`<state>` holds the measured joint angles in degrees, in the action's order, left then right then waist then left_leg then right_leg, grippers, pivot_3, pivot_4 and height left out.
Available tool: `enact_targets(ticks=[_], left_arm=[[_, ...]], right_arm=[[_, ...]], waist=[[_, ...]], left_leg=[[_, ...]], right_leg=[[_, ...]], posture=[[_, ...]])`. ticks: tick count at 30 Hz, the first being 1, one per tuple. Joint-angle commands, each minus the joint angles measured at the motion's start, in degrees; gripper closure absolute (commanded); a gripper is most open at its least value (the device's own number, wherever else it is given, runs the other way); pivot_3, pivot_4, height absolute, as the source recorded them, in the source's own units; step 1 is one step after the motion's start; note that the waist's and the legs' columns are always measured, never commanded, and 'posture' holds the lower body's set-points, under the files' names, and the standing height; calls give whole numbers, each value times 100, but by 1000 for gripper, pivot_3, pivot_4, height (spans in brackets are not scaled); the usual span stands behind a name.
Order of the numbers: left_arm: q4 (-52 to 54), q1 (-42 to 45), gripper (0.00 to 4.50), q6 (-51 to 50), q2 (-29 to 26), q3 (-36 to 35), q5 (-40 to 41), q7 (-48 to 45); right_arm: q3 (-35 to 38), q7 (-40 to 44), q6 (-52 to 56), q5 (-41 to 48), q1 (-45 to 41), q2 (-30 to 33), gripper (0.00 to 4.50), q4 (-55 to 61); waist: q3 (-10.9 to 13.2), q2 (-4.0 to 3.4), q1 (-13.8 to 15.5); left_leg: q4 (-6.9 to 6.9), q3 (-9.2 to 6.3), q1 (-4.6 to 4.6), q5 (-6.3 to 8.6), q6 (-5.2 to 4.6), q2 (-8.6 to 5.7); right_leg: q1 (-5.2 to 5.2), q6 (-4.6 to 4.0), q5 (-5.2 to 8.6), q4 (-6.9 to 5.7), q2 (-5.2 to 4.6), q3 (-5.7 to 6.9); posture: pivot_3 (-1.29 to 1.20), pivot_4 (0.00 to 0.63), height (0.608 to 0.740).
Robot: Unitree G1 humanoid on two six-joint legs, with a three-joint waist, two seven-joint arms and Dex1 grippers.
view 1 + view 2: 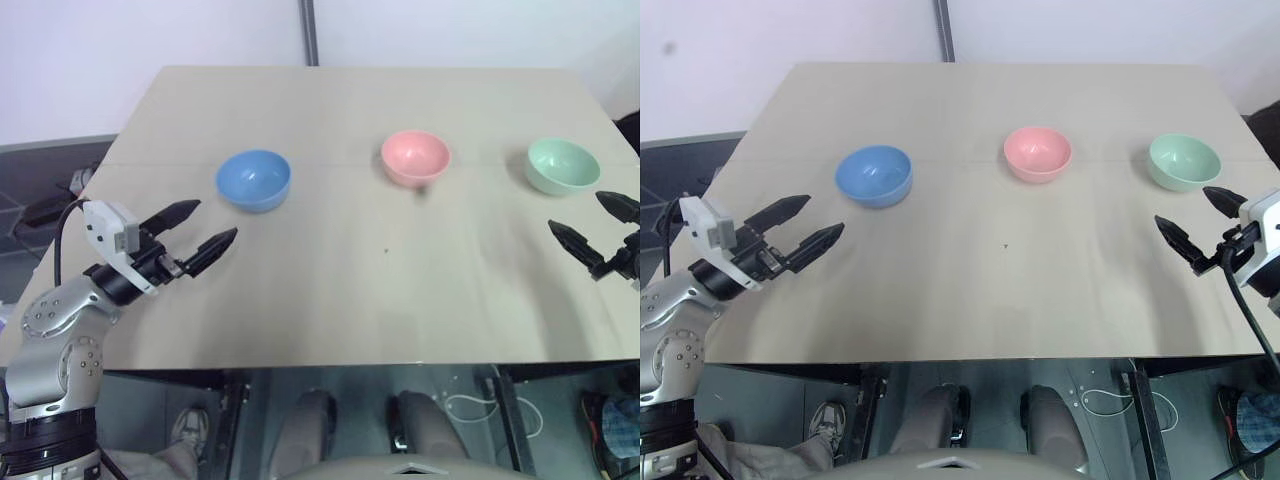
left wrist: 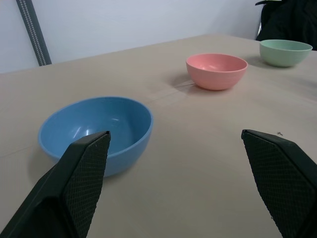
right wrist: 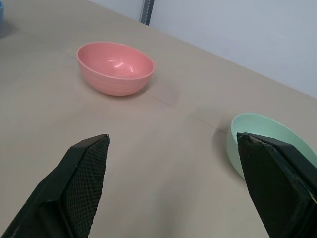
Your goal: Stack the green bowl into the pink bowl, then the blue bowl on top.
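My gripper will lower the blue bowl (image 1: 254, 181) into the green bowl (image 1: 563, 166), where it should sit only partway in, its rim sticking out, as both rims look equally wide.
Three bowls stand apart in a row on the beige table (image 1: 340, 290). The blue bowl (image 1: 253, 180) is on the left, the pink bowl (image 1: 415, 157) in the middle, the green bowl (image 1: 562, 165) on the right. All are upright and empty. My left gripper (image 1: 205, 228) is open, hovering just in front of and left of the blue bowl. Near the table's right edge my right gripper (image 1: 1193, 220) is open too, a little in front of the green bowl. Neither gripper touches a bowl.
The table's front edge (image 1: 330, 366) runs close below both arms. A pale wall with a dark vertical strip (image 1: 310, 32) stands behind the table. Cables (image 1: 470, 408) lie on the floor under the front edge.
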<state>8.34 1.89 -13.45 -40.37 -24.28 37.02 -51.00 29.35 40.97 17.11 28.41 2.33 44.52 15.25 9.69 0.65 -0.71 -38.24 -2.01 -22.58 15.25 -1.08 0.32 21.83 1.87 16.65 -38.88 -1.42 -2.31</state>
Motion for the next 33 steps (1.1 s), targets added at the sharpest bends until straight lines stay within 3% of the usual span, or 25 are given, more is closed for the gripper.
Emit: enact_targets(ticks=[1, 11, 17, 20, 23, 30, 33], left_arm=[[241, 7, 0, -24, -80, -171, 129, -43], [367, 161, 0, -227, 0, -71, 314, -2], [724, 274, 0, -312, 199, 285, 548, -270], [834, 295, 0, -6, 378, 687, 346, -585], [803, 327, 0, 154, 473, 896, 113, -593], [1020, 128, 0, 145, 545, 841, 87, -386], [1177, -90, 0, 161, 584, 708, 113, -257]], right_arm=[[78, 1, -32, 29, -89, 71, 38, 223], [-590, -69, -136, -195, -518, -138, 38, 149], [-1936, -239, -504, -1223, -1732, -447, 38, -781], [-2885, -341, -981, -2181, -2765, -731, 38, -1772], [-3551, -39, -1434, -2593, -3796, -1167, 38, -2998], [-4513, -159, -3022, -3706, -5637, -2061, 38, -6239], [-4611, -372, -3441, -3970, -6136, -2236, 948, -7190]], waist=[[0, 0, 0], [0, 0, -5], [1, -2, -34], [3, -5, -46], [6, -7, -47], [7, -6, -70], [8, -4, -53]], left_leg=[[0, 0, 0, 0, 0, 0], [0, 0, 0, 0, 0, 0], [-3, 5, 5, 0, 0, 0], [-4, 5, 7, 0, 1, 0], [-1, 7, -1, -1, 2, 0], [0, 20, -28, -15, 26, -2], [3, 18, -42, -16, 29, -9]], right_leg=[[0, 0, 0, 0, 0, 0], [0, 0, 0, 0, 0, 0], [0, 0, -1, -3, 2, -4], [1, 0, -1, -5, 4, -3], [14, -1, -1, -8, 7, -4], [44, -2, -2, -7, 4, -2], [53, -2, -2, -2, -9, -3]], posture=[[0, 150, 740], [0, 150, 740], [0, 150, 740], [0, 150, 740], [0, 150, 740], [0, 150, 740], [0, 150, 740]])
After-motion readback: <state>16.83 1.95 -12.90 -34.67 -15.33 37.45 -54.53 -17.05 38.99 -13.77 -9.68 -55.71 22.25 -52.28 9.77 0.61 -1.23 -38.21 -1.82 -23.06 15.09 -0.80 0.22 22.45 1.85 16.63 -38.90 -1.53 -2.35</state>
